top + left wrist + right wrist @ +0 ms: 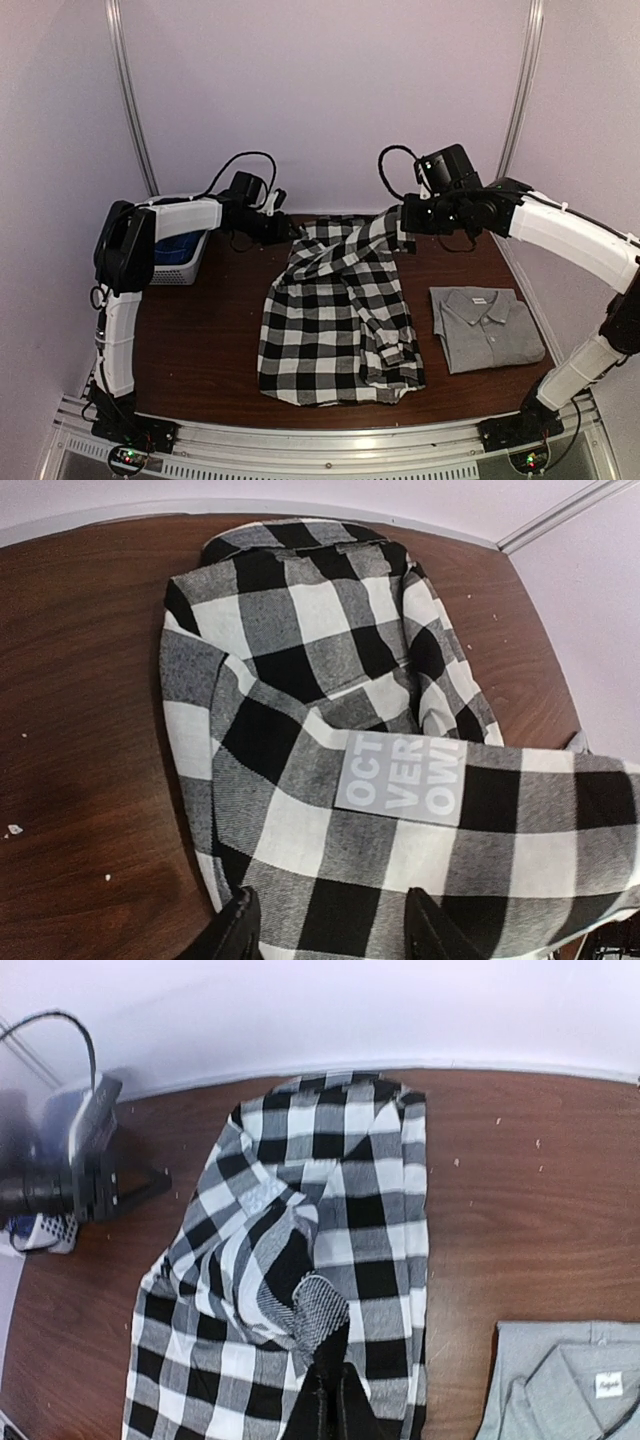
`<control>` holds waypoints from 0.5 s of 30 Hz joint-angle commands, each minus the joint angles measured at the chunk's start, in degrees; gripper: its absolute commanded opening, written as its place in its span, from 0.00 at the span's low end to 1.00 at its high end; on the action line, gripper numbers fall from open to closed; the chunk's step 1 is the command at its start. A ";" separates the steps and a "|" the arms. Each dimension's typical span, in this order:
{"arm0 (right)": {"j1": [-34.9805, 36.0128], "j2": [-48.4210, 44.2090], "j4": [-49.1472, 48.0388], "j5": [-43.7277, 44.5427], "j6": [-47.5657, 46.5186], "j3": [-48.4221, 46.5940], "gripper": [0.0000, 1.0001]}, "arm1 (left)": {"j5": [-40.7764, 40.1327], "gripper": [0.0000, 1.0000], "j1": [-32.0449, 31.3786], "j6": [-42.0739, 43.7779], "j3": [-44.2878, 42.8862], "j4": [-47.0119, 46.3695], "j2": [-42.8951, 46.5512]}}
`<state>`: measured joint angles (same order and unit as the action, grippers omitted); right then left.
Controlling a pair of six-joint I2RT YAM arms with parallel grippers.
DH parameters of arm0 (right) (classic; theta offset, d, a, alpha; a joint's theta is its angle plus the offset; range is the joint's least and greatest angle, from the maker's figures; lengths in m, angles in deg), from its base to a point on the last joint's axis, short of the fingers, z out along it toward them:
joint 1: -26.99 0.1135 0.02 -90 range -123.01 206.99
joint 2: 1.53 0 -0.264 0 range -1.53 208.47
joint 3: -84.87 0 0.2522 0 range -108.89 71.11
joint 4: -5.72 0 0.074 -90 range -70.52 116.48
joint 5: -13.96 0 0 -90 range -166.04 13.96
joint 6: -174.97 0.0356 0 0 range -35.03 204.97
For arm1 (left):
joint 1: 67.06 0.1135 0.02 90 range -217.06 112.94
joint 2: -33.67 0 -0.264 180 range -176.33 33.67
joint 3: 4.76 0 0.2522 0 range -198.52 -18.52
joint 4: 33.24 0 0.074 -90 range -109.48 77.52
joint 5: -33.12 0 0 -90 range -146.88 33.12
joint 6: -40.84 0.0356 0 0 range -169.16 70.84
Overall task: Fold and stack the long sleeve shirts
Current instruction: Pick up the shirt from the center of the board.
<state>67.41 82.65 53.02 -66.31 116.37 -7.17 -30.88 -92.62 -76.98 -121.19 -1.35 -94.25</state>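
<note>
The flannel shirt's sleeve is held clear of the side edge (pixel 266 325) by my right gripper, so my left gripper should keep going down that edge and close near the shirt's hem (pixel 264 370).
The black-and-white check flannel shirt (pixel 340 320) lies spread in the middle of the table, with its far part bunched up. A grey patch with white lettering (pixel 400 777) shows on it in the left wrist view. My right gripper (pixel 331 1410) is shut on the end of one sleeve, and the cuff (pixel 322 1312) sticks out past the fingertips above the shirt's body. At the shirt's far left corner my left gripper (pixel 335 932) hangs half open, fingers apart over the check fabric. The grey collared shirt (pixel 487 325) lies folded at the right.
A white basket (pixel 180 255) with blue contents stands at the back left, beside the left arm. The back wall runs close behind the shirt's far edge. Bare brown tabletop (pixel 200 340) shows left of the flannel shirt.
</note>
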 commanded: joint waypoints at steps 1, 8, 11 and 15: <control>-4.54 5.03 -1.55 2.12 -5.65 -10.87 0.00 | -3.33 0.50 -0.19 -1.00 2.31 0.35 3.24; -9.01 16.94 -7.63 0.36 -12.14 -27.11 0.00 | -5.35 0.50 -0.13 -3.07 16.52 -2.58 13.07; -9.94 21.79 -10.56 -0.25 -14.45 -32.71 0.00 | -3.81 0.50 -0.19 -3.48 23.77 -3.91 17.59; -10.66 26.77 -11.48 -1.08 -16.26 -39.22 0.00 | -1.88 0.50 -1.87 -4.19 34.27 -5.79 25.14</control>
<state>57.42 106.43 44.97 -66.42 103.65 -40.92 -34.66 -92.90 -79.99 -94.22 -3.45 -75.91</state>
